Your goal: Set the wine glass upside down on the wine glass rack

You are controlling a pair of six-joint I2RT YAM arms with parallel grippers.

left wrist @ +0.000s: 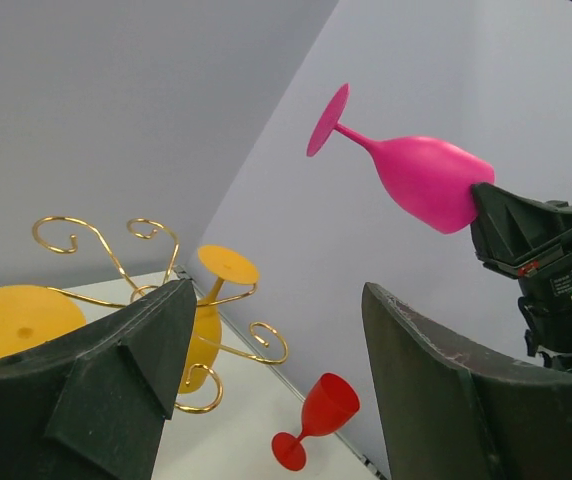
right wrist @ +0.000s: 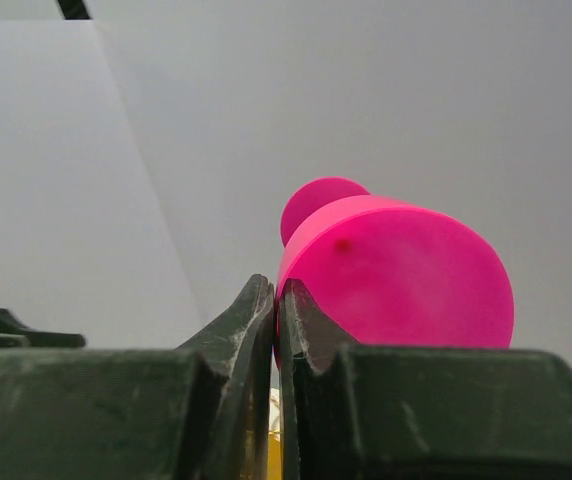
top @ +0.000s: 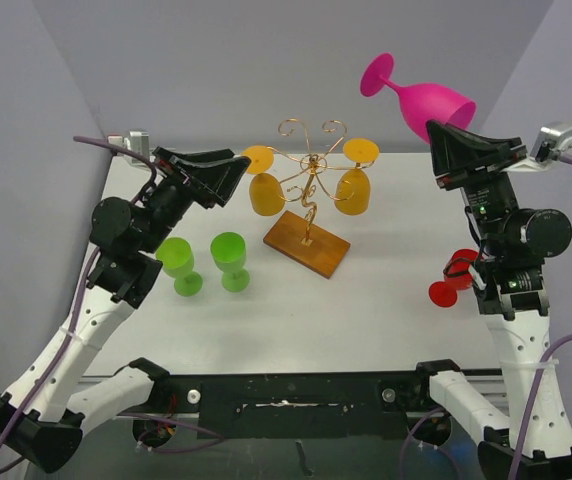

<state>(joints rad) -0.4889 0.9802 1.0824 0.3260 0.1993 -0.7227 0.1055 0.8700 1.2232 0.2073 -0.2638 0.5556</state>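
My right gripper is holding the pink wine glass at a slant by its rim (top: 466,108). My left gripper should take the stem (top: 392,84) and turn the glass's foot up before the glass is hung.
My right gripper (top: 444,130) is shut on the rim of a pink wine glass (top: 428,102) and holds it high above the table's back right, tilted with its foot up and to the left. The glass also shows in the left wrist view (left wrist: 421,175) and the right wrist view (right wrist: 396,275). The gold wire rack (top: 311,170) on its brown wooden base (top: 306,243) stands at the table's middle back, with two orange glasses (top: 266,192) hanging upside down. My left gripper (top: 234,172) is open and empty, close to the left of the rack.
Two green glasses (top: 230,260) stand upright on the table left of the rack, by the left arm. A red glass (top: 453,277) stands at the right by the right arm, also in the left wrist view (left wrist: 316,418). Grey walls enclose the table.
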